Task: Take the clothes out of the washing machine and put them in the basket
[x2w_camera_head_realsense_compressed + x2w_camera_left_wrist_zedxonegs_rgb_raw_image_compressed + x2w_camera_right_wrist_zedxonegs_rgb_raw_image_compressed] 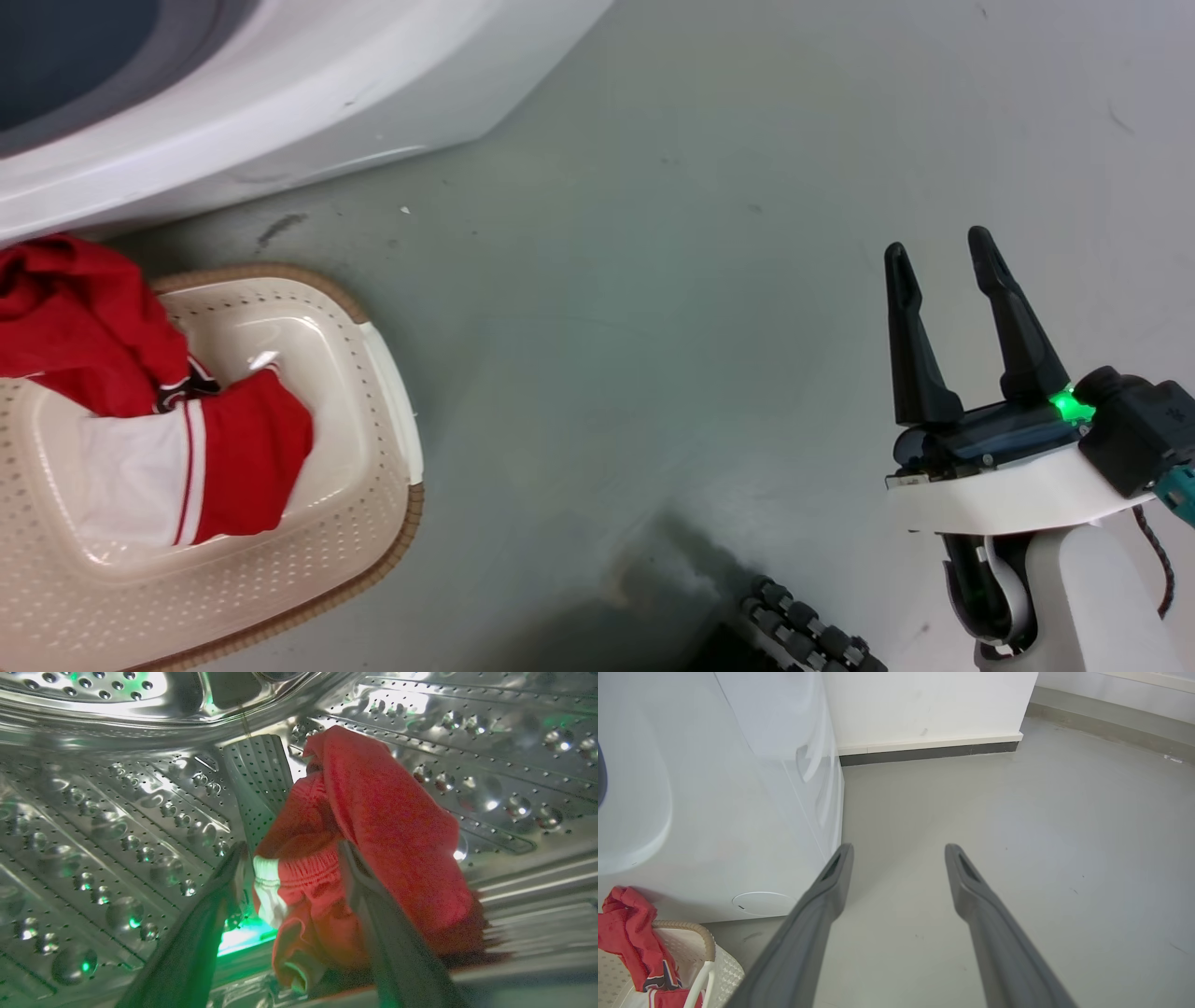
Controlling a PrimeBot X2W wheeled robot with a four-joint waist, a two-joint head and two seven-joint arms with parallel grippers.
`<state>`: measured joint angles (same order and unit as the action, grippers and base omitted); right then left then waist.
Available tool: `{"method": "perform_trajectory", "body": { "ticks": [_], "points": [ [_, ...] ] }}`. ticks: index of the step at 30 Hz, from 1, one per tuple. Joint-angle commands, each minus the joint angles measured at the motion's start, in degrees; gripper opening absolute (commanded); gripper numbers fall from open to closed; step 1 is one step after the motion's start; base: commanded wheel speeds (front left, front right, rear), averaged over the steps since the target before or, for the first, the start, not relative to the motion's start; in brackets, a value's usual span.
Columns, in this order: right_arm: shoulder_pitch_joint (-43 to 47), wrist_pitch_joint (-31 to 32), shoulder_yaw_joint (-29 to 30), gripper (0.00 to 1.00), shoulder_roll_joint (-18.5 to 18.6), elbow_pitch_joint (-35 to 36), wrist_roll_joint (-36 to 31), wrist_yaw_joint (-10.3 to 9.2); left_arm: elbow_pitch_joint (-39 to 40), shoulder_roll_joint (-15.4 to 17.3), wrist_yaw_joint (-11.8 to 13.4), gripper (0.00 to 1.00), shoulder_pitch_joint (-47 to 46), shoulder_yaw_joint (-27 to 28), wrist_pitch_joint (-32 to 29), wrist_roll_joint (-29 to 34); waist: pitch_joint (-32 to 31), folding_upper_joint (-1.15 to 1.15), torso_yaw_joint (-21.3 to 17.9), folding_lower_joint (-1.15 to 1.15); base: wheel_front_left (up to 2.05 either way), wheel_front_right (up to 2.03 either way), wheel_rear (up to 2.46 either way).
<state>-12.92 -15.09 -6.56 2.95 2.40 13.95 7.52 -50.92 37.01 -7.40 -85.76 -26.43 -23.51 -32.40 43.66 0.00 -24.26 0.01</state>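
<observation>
I should expect the drum to be empty once I pull out the red garment (387, 829), because the drum's steel inside (140, 834) shows all around it.
Inside the washing machine's steel drum (117, 812) lies a red garment (387, 826) with a white cuff. My left gripper (292, 847) is open, its two dark fingers (201, 933) straddling the garment's elastic band; the cloth lies behind the right finger. The white washing machine (280, 84) stands at the head view's top left. Below it the cream basket (392, 373) holds red clothes (84, 336) with a white, striped panel; one piece hangs over the far rim. My right gripper (938, 243) hovers open over bare floor at the lower right, holding nothing. The right wrist view shows that gripper (899, 847), the basket (691, 933) and the clothes (630, 924).
Grey floor (700, 280) stretches between the basket and my right arm. My base's ribbed black wheel (803, 635) is at the bottom edge. A white wall with a dark skirting (924, 753) stands behind the washing machine (714, 812).
</observation>
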Motion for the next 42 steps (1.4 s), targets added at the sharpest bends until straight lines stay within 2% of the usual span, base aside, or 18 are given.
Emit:
{"method": "perform_trajectory", "body": {
  "ticks": [1,11,19,20,21,22,33,42],
  "points": [
    [-0.69,-0.12,-0.22,1.0,-0.14,0.4,0.16,-0.06,-0.22,0.24,-0.02,1.0,-0.9,-0.26,-0.14,-0.09,1.35,0.0,-1.29,-0.01,0.0,0.0,0.0],
    [-0.46,-0.12,-2.41,1.0,-0.13,1.46,1.65,-0.06,-3.62,2.61,-0.03,1.0,-6.56,-4.63,-4.23,1.04,4.39,0.0,-4.07,-0.01,0.0,0.0,0.0],
    [0.6,-0.12,-2.51,1.0,-0.13,1.98,1.63,-0.06,-4.76,2.9,-0.03,1.0,-7.41,-8.75,-6.16,0.46,5.22,0.0,-4.01,-0.01,0.0,0.0,0.0],
    [0.72,-0.12,-2.58,1.0,-0.13,2.03,1.57,-0.06,-4.92,2.77,-0.03,0.88,-7.32,-9.37,-6.45,0.41,5.26,0.0,-3.98,-0.01,0.0,0.0,0.0],
    [0.82,-0.12,-2.62,1.0,-0.13,2.07,1.5,-0.06,-4.89,2.75,-0.03,0.09,-7.5,-9.8,-6.3,0.29,5.34,0.0,-3.93,-0.01,0.0,0.0,0.0],
    [0.88,-0.12,-2.63,1.0,-0.13,2.12,1.42,-0.06,-4.87,2.82,-0.03,0.0,-7.71,-10.07,-5.83,0.25,5.45,0.0,-3.89,-0.01,0.0,0.0,0.0],
    [-0.85,-0.12,-2.87,1.0,-0.13,1.66,1.29,-0.06,-7.17,3.02,0.43,0.0,-11.41,-10.73,2.18,1.5,5.97,0.0,-3.63,-0.01,0.0,0.0,0.0],
    [-1.75,-0.12,-0.96,1.0,-0.12,0.9,0.03,-0.06,-9.89,1.54,1.0,0.0,-10.24,-10.16,12.0,0.96,2.56,0.0,-1.25,-0.01,0.0,0.0,0.0]
  ]
}}
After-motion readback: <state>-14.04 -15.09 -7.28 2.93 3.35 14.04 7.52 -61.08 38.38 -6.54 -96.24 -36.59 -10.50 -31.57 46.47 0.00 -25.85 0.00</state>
